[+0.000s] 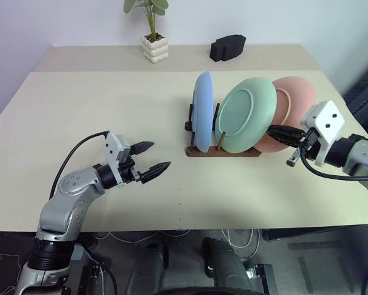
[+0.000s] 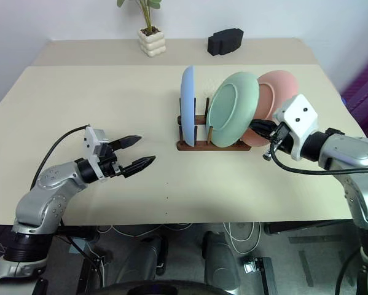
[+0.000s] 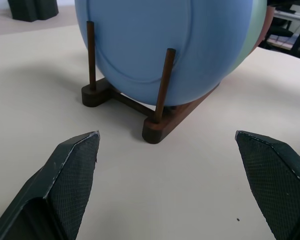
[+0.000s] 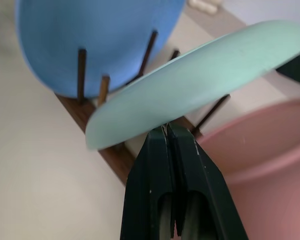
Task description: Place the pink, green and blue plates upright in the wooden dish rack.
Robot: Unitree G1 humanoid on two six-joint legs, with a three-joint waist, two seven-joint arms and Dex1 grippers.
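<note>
My right gripper, with its fingers between the green plate and the pink plate [image 1: 272,121], should back them out [image 1: 328,92] past the pink plate so that they can then push the leaning pink plate upright from its right side.
The wooden dish rack [image 1: 223,151] stands right of the table's middle with three plates in it. The blue plate [image 1: 203,110] is upright at its left end. The green plate [image 1: 248,117] leans to the right in the middle, and the pink plate [image 1: 292,98] leans behind it at the right end. My right gripper [image 1: 271,130] is shut with nothing in it. Its tips sit at the green plate's lower right rim [image 4: 139,120], in front of the pink plate [image 4: 260,145]. My left gripper [image 1: 160,155] is open over bare table, well left of the rack and pointing toward it.
A small potted plant [image 1: 154,46] and a black block [image 1: 227,47] stand at the far edge of the table. The table's right edge [image 1: 362,153] runs close behind my right arm. Bare tabletop lies between the left gripper and the rack.
</note>
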